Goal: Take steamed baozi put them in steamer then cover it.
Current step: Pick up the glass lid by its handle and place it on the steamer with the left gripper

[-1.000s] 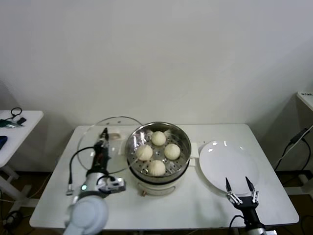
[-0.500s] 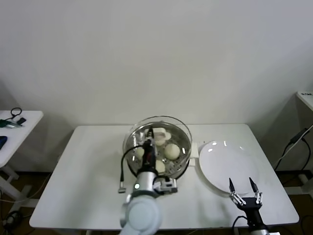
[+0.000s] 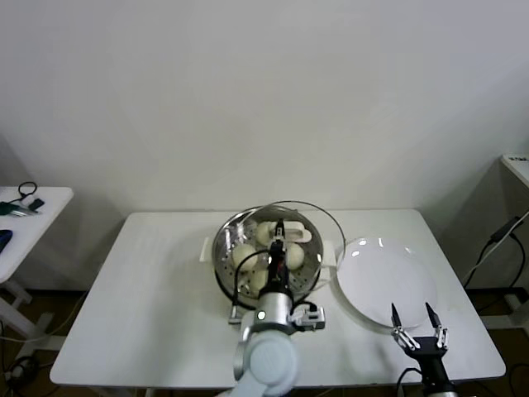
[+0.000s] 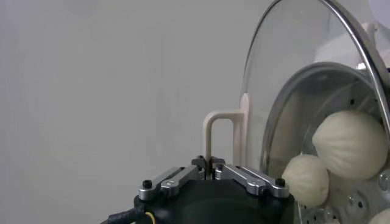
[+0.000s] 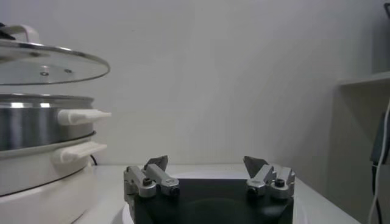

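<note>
I should keep moving the glass cover across and down with my left gripper until it sits in place, then let go of the cover's handle. The cover hangs level above the steamer's rim.
The steamer, a shiny steel basket on a white pot base, stands mid-table with several cream baozi inside. My left gripper is shut on the white handle of the glass cover. It holds the cover just above the steamer, shifted a little to the right of it. In the left wrist view the cover stands in front of two baozi, with my left gripper below the handle. My right gripper hangs open and empty at the table's front right.
A flat white plate lies right of the steamer, just beyond my right gripper. In the right wrist view the cover floats above the steamer. A small side table stands far left.
My left arm has carried the cover from the table's left side rightward to above the steamer. My right gripper has drifted slightly toward the table's front edge, still open.
</note>
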`<state>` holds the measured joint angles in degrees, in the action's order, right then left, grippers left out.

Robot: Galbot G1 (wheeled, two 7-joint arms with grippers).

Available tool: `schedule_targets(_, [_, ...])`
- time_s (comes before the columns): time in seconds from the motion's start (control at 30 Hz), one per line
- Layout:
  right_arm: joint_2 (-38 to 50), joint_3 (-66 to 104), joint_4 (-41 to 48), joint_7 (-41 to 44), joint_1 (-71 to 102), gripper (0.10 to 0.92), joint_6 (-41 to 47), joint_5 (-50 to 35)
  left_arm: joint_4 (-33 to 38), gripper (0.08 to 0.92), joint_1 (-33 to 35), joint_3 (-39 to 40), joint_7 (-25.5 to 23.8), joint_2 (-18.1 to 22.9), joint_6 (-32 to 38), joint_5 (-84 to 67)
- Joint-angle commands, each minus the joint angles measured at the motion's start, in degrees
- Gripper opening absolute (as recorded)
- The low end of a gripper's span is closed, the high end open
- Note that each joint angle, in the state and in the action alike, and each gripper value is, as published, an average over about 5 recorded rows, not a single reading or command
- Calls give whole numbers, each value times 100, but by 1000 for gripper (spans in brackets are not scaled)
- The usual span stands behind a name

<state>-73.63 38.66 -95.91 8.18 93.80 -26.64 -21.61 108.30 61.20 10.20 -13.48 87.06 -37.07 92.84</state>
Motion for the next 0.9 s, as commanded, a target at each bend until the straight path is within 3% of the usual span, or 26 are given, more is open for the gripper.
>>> schedule_targets(0.03, [12,18,-14,14,22,823,-45,-34,-177,142,-31,263,-2,204,-19,131])
schedule_targets(0.9, [-15,19,44,35,109,823,-190,-36,-439,142,29,-389,349,-268,153,-148])
